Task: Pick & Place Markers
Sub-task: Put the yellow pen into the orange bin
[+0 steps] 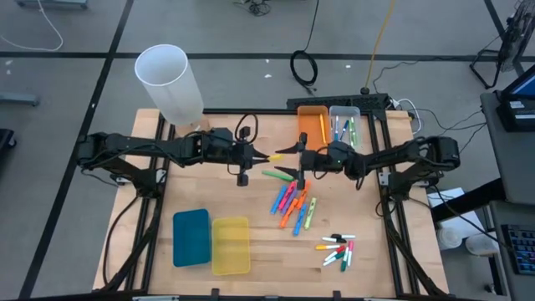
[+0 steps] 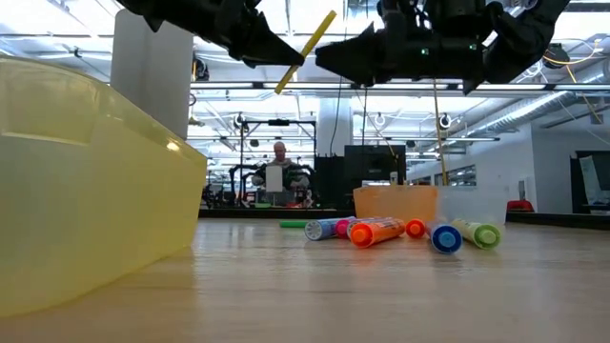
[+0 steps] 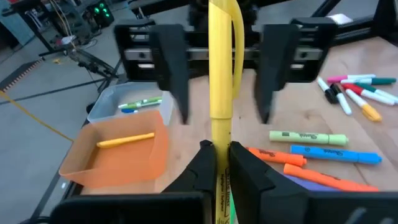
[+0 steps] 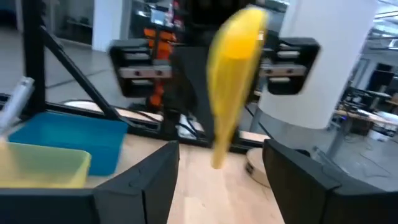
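Observation:
The orange bin [image 1: 313, 126] is on the same side as my right gripper. So my right gripper should grab the yellow marker's loose end [image 1: 277, 156] before my left gripper opens.
My left gripper [image 3: 219, 163] is shut on a yellow marker [image 3: 222, 74] high over the table's middle [image 1: 280, 153]. The marker's far end reaches between the fingers of my open right gripper [image 4: 221, 180], which faces the left one [image 1: 298, 160]. Those fingers stand on either side of the marker with a gap on both sides. Several coloured markers [image 1: 292, 205] lie loose on the table below. A cluster of white-bodied markers [image 1: 338, 249] lies nearer the front right. My left gripper pinches the yellow marker's barrel [image 3: 219, 142] between its two fingers, coming about level from the table's left. The marker stands steeply across the fingers, and its upper end sticks out toward the right arm. It is lifted clear of the table and slants upward in the low view [image 2: 305, 52].
At the far side stand an orange bin [image 1: 313, 121] with one yellow marker and a clear bin [image 1: 344, 124] with several markers. A blue bin [image 1: 191, 237] and a yellow bin [image 1: 231, 245] lie at the near left. A tall white cylinder [image 1: 170, 84] stands far left.

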Motion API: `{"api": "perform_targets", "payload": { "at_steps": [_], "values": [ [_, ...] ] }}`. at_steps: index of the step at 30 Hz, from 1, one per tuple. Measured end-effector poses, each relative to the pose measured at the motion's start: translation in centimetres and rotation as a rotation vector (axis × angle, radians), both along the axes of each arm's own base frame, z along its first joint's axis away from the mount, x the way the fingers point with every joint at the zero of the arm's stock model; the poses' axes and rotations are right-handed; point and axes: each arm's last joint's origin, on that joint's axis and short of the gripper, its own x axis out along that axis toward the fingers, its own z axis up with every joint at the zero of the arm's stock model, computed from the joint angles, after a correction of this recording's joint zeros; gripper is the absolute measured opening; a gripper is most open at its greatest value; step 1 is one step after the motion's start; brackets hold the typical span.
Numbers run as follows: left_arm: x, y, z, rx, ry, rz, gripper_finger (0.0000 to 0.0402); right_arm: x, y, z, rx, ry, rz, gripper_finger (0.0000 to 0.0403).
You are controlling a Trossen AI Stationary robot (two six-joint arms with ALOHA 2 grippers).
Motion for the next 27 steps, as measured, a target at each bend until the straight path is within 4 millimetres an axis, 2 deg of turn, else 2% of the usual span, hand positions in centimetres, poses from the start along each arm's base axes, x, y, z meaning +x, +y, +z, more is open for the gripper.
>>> {"api": "perform_targets", "payload": {
  "at_steps": [7,11,19,23,27],
  "values": [
    [0.0,0.0,0.0,-0.007,-0.002,-0.003,0.0022,0.5,1.1,1.6,-0.037,-0.086,0.045,0.0218],
    [0.0,0.0,0.0,-0.003,-0.002,-0.001,0.0022,1.0,0.9,2.6,-0.052,-0.107,0.038,0.0208],
    [0.0,0.0,0.1,-0.004,-0.003,-0.001,0.0022,1.6,0.2,2.7,-0.044,-0.038,0.012,0.0179],
    [0.0,-0.1,0.1,-0.01,-0.006,-0.001,0.0022,1.6,0.2,2.8,-0.048,-0.042,0.012,0.015],
    [0.1,-0.1,0.2,-0.02,-0.013,-0.019,0.0022,1.6,0.1,2.8,-0.072,-0.048,-0.014,0.0092]
  ]
}}
